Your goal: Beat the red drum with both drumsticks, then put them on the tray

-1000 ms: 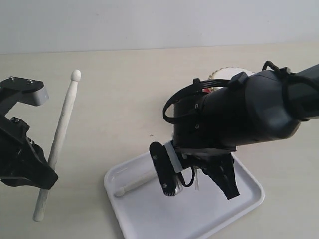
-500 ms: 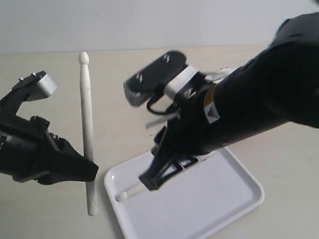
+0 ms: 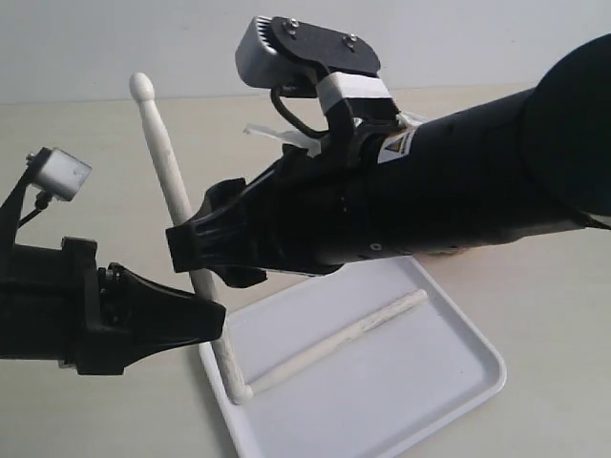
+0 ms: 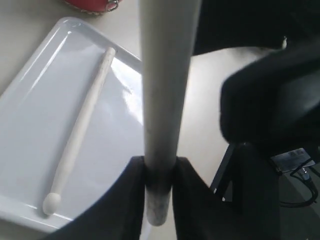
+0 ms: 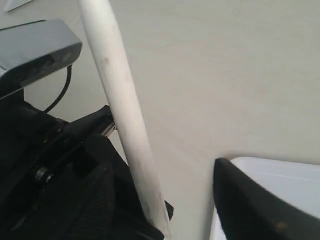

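I should use my right gripper to take the drumstick by its middle [image 3: 179,196] and turn it down onto the tray, because it stands steeply, round tip up [image 3: 141,88], in my left gripper.
My left gripper [image 3: 212,320] [image 4: 160,172] is shut on one pale drumstick [image 3: 172,186] [image 4: 165,75], gripping it near the butt. The stick stands steeply, its round tip up and its lower end at the near left corner of the white tray [image 3: 410,382] [image 4: 30,145]. The second drumstick [image 3: 334,339] [image 4: 82,125] lies loose, slanted across the tray. My right gripper [image 3: 205,250] [image 5: 187,217] hangs open and holds nothing, above the tray's left edge, close beside the held stick [image 5: 120,110]. Only a sliver of the red drum [image 4: 90,4] shows; in the exterior view the right arm hides it.
The bulky black right arm [image 3: 458,181] stretches across the middle of the scene above the tray's far side. The left arm's camera housing [image 5: 35,45] sits close to the right gripper. Beige tabletop [image 3: 86,162] surrounds the tray.
The right gripper has let go of its drumstick, which now lies in the tray, and has risen and swung left. The left gripper has carried its stick right, to the tray's corner.
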`<act>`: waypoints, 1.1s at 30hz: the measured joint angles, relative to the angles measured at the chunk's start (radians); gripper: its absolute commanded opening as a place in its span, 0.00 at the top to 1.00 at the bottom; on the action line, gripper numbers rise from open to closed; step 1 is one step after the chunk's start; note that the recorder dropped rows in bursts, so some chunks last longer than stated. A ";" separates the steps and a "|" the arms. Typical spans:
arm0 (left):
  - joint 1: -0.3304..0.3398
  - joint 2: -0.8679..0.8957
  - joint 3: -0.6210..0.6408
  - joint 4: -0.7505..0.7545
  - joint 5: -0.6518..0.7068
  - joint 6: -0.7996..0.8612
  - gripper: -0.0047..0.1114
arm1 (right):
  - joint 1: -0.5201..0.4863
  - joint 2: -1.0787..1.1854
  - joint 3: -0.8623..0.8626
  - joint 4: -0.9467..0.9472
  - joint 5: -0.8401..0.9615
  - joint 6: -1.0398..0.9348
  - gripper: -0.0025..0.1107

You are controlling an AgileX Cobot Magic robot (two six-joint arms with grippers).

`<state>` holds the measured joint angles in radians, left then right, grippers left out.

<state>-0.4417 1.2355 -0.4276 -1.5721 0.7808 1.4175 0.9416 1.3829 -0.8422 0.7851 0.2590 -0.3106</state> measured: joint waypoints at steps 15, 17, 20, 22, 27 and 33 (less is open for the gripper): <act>0.000 0.000 0.000 -0.020 0.055 0.013 0.96 | 0.000 0.096 -0.089 0.102 0.035 -0.149 0.72; 0.000 0.000 0.000 -0.020 0.057 0.013 0.96 | 0.000 0.100 -0.090 0.102 0.041 -0.149 0.87; 0.000 0.000 0.000 -0.025 0.061 0.013 0.93 | 0.002 0.095 -0.095 0.098 0.047 -0.155 0.98; 0.002 -0.002 0.000 -0.033 0.065 0.015 0.84 | 0.002 0.087 -0.095 0.092 0.042 -0.157 0.98; 0.002 -0.004 0.000 -0.034 0.069 0.033 0.45 | 0.002 0.070 -0.124 0.068 0.028 -0.157 0.98; 0.002 -0.021 -0.025 -0.015 0.098 0.019 0.37 | -0.060 0.054 -0.181 -0.023 0.041 -0.129 0.98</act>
<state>-0.4400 1.2141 -0.4525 -1.5869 0.8793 1.4364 0.8815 1.4367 -1.0231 0.7624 0.3000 -0.4399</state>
